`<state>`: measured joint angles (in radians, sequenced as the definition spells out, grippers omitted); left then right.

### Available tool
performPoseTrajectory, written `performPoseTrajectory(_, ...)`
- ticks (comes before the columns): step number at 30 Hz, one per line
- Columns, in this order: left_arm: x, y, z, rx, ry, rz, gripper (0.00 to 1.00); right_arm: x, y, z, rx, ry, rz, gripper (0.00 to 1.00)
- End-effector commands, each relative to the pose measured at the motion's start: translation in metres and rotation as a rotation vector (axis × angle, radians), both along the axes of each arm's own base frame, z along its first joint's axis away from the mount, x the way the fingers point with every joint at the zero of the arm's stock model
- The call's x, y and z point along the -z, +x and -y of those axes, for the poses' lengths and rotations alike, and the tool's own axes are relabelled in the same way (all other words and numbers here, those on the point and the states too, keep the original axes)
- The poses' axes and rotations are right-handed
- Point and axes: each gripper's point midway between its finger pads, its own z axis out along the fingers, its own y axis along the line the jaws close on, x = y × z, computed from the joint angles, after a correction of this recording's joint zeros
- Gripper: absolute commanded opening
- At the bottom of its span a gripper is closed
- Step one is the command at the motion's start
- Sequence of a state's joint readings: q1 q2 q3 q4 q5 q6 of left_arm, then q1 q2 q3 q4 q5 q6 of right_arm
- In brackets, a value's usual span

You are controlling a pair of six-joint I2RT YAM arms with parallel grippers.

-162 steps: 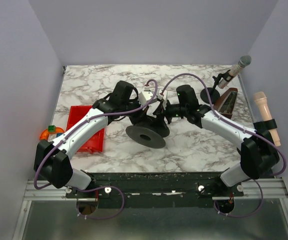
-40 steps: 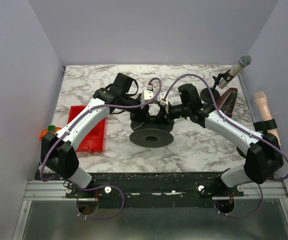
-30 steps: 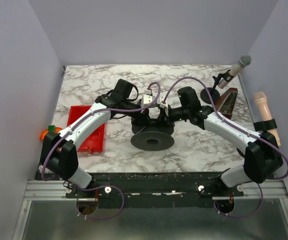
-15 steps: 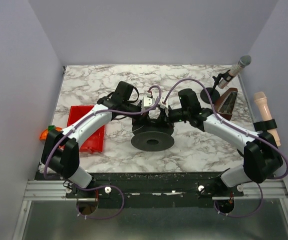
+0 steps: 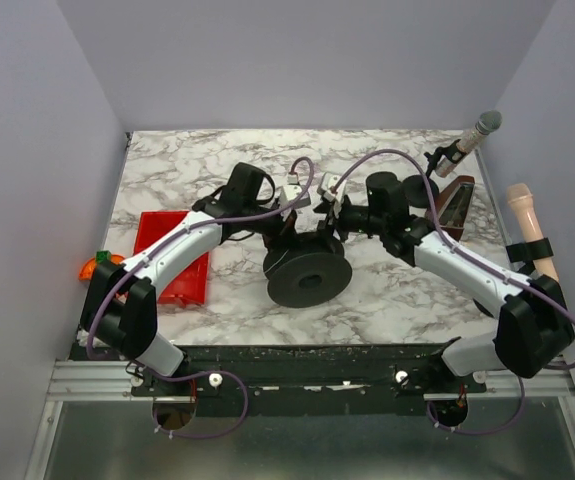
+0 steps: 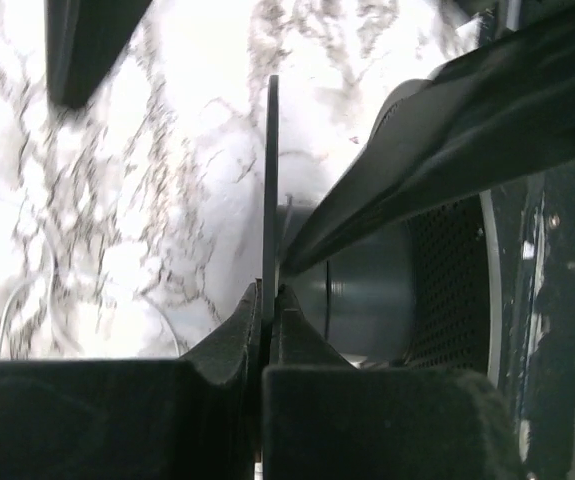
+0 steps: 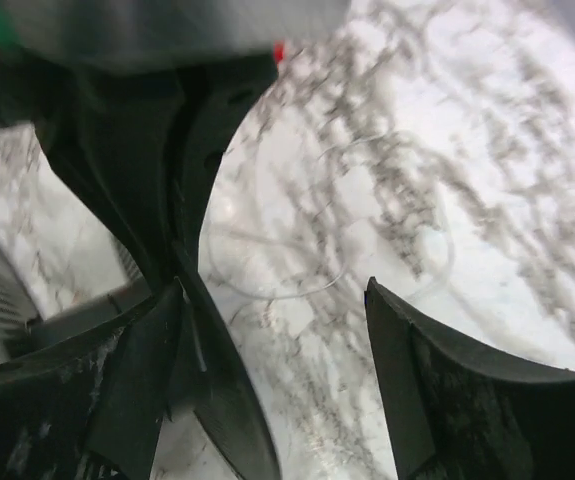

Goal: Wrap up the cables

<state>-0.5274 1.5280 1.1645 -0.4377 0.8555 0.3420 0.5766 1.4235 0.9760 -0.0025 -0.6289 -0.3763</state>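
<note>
The robot's left gripper is holding the spool's edge (image 6: 271, 180) and the cable lies loose on the marble, so next the right gripper moves away from the spool and takes hold of the cable (image 7: 342, 272).
A black spool (image 5: 307, 272) stands tilted at the table's middle. My left gripper (image 5: 289, 214) is shut on the thin edge of its flange (image 6: 270, 180), above the hub (image 6: 367, 300); in the left wrist view the left gripper (image 6: 267, 292) has its jaws pinched flat on that edge. My right gripper (image 5: 333, 214) is open just right of the spool's top. In the right wrist view the right gripper (image 7: 273, 285) is open, with its left finger against a dark part of the spool. A thin clear cable (image 7: 317, 286) lies looped on the marble beneath it.
A red tray (image 5: 172, 255) and an orange toy (image 5: 97, 268) sit at the left. A microphone on a stand (image 5: 467, 140), a brown metronome (image 5: 457, 205) and a beige recorder (image 5: 529, 235) are at the right. Grey walls enclose the marble table.
The spool has tipped its near flange more towards the top camera, held by my left gripper. My right gripper has drawn back a little to the right.
</note>
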Motion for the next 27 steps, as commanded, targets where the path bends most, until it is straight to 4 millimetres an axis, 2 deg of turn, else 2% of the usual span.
performPoseTrajectory(1, -0.024, 0.037, -0.018, -0.287, -0.006, -0.132, 0.0, -0.094, 0.037, 0.021, 0.253, 0.161, 0.205, 0.82)
performPoseTrajectory(2, -0.034, 0.045, -0.023, -0.32, -0.021, -0.129, 0.0, -0.101, 0.042, 0.03, 0.301, 0.173, 0.21, 0.85)
performPoseTrajectory(5, -0.066, 0.063, -0.035, -0.394, -0.052, -0.092, 0.0, -0.123, 0.045, 0.051, 0.402, 0.226, 0.215, 0.86)
performPoseTrajectory(10, -0.111, 0.088, -0.052, -0.513, -0.122, -0.075, 0.0, -0.152, 0.036, 0.064, 0.442, 0.3, 0.246, 0.86)
performPoseTrajectory(14, -0.173, 0.11, -0.076, -0.612, -0.199, 0.0, 0.0, -0.167, 0.026, 0.075, 0.474, 0.387, 0.303, 0.87)
performPoseTrajectory(17, -0.23, 0.114, -0.09, -0.647, -0.239, 0.112, 0.0, -0.164, 0.02, 0.078, 0.467, 0.416, 0.347, 0.87)
performPoseTrajectory(22, -0.319, 0.097, -0.102, -0.655, -0.3, 0.304, 0.0, -0.133, 0.007, 0.05, 0.282, 0.425, 0.358, 0.86)
performPoseTrajectory(24, -0.342, 0.089, -0.107, -0.663, -0.317, 0.352, 0.0, -0.126, 0.002, 0.03, 0.212, 0.431, 0.388, 0.86)
performPoseTrajectory(27, -0.364, 0.076, -0.11, -0.655, -0.336, 0.394, 0.0, -0.114, 0.005, -0.004, 0.12, 0.429, 0.429, 0.87)
